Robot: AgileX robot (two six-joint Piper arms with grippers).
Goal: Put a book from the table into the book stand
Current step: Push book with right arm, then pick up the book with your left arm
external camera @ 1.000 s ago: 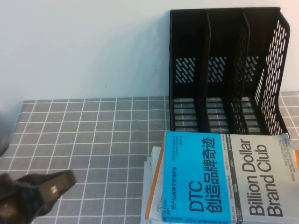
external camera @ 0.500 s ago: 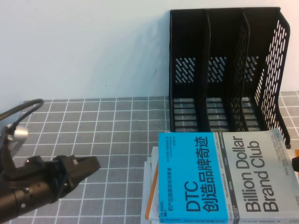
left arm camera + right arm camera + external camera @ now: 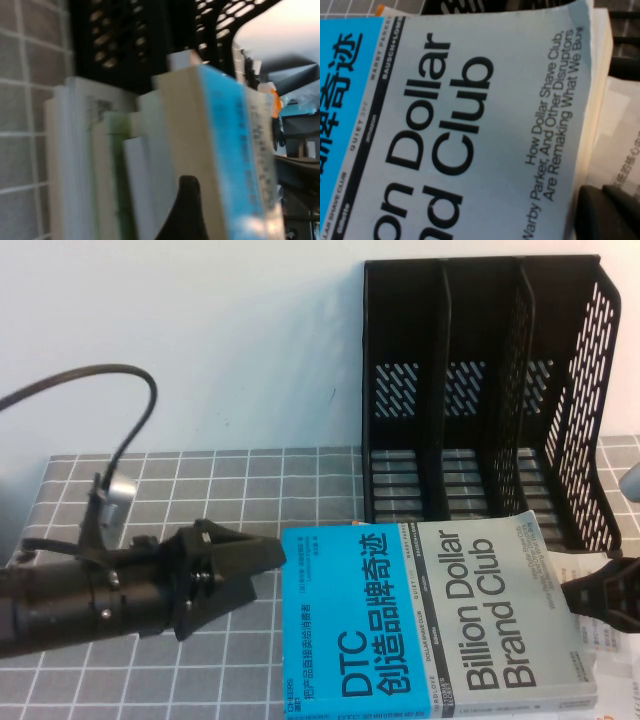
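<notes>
I expect the book to come away alone and leave the white books [image 3: 154, 155] beneath lying when I lift, as the book's cyan edge [image 3: 289, 625] sticks out past them.
The book [image 3: 440, 615], cyan and pale grey with "DTC" and "Billion Dollar Brand Club", lies flat on a stack of other books on the table [image 3: 200, 490], in front of the book stand [image 3: 480, 370]. My left gripper [image 3: 268, 562] is open at the book's left edge; in the left wrist view one finger [image 3: 186, 205] shows against the page edge below the cyan cover [image 3: 225, 150]. My right gripper [image 3: 578, 592] is shut and rests against the book's right edge. In the right wrist view the gripper [image 3: 602, 196] touches the page edge of the cover [image 3: 470, 130].
White books and papers [image 3: 603, 645] lie under and to the right of the book; their edges also show in the left wrist view [image 3: 90, 160]. The stand's three slots hold nothing. A black cable [image 3: 130, 410] arcs above the left arm. A pale wall stands behind.
The book has slid to the left across the stack. My left arm has come in from the lower left up to the book's left edge. My right gripper has come into view at its right edge.
</notes>
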